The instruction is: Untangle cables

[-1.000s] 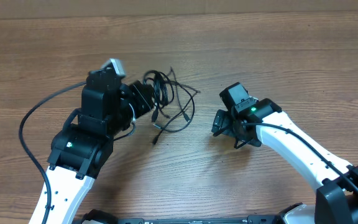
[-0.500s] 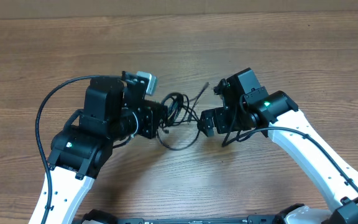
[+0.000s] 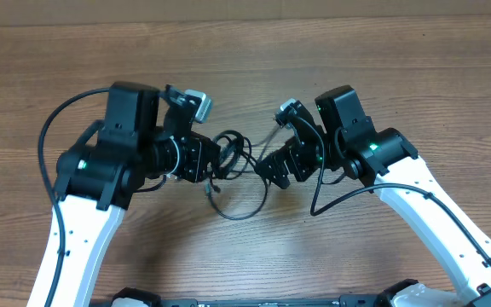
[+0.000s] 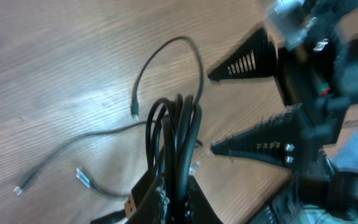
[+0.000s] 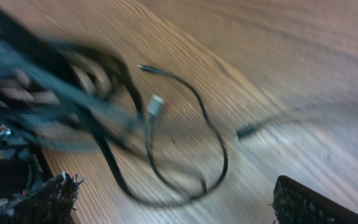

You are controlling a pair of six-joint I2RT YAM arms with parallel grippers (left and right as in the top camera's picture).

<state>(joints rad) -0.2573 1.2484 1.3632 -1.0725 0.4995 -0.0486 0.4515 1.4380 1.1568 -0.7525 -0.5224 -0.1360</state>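
Observation:
My right gripper should take the bundle [image 3: 233, 152] before my left gripper opens and moves away, since my left gripper is pinching the looped cords [image 4: 174, 127] together.
The cables [image 3: 233, 149] are thin black cords bunched into a tangle at mid-table, with one loop [image 3: 239, 207] trailing toward the front. My left gripper [image 3: 219, 159] is shut on the bundle. In the left wrist view the looped cords [image 4: 176, 127] rise from between its fingers [image 4: 199, 208], and loose ends with small plugs [image 4: 82, 177] lie on the wood. My right gripper [image 3: 277, 141] stands open just right of the tangle, facing it, with nothing between its fingers. In the right wrist view the blurred bundle [image 5: 95, 78] and a silver-tipped plug [image 5: 156, 104] lie ahead of the open gripper [image 5: 179, 205].
The wooden table [image 3: 416, 77] stretches on all sides. The thicker black arm cable [image 3: 49, 145] arcs at the far left, and another [image 3: 339, 200] hangs under the right arm. The right gripper's fingers [image 4: 247, 62] fill the upper right of the left wrist view.
Both arms have moved toward each other. The left gripper carried the bundle rightward, and the open right gripper swung left and up to just beside the tangle.

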